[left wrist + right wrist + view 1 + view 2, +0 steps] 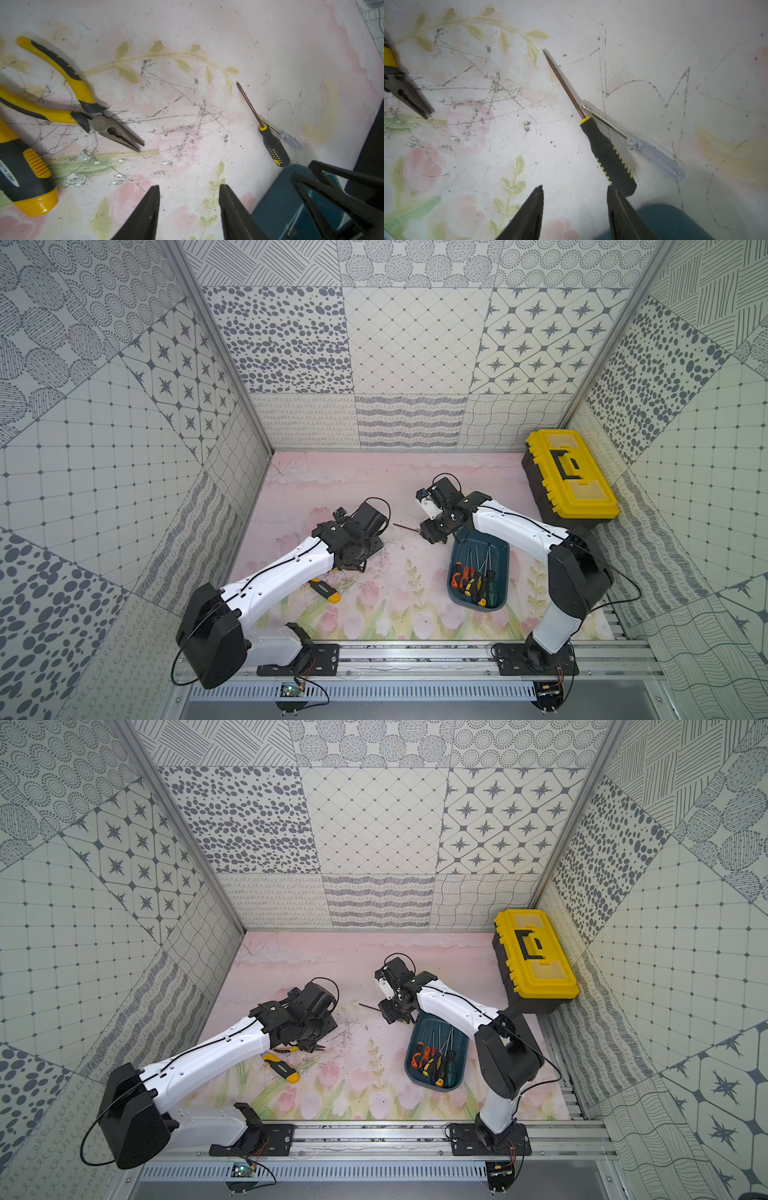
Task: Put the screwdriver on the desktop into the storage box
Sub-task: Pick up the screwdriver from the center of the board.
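The clear screwdriver's tip rests against the brown stem of the black-handled screwdriver, so my right gripper should first grab the black-handled screwdriver by its yellow collar and lift it away.
Two screwdrivers lie side by side on the pink desktop. One has a black handle with yellow dots and a brown shaft; the other has a clear handle. My right gripper hangs open just over them, and the black handle's butt lies beside one finger. Nothing is between its jaws. The teal storage box sits just to the front right of that gripper and holds several screwdrivers. My left gripper is open and empty over bare desktop, left of the screwdrivers.
Yellow-handled pliers and a yellow-black utility knife lie under and beside the left arm. A black toolbox with a yellow lid stands at the back right. Patterned walls close in three sides.
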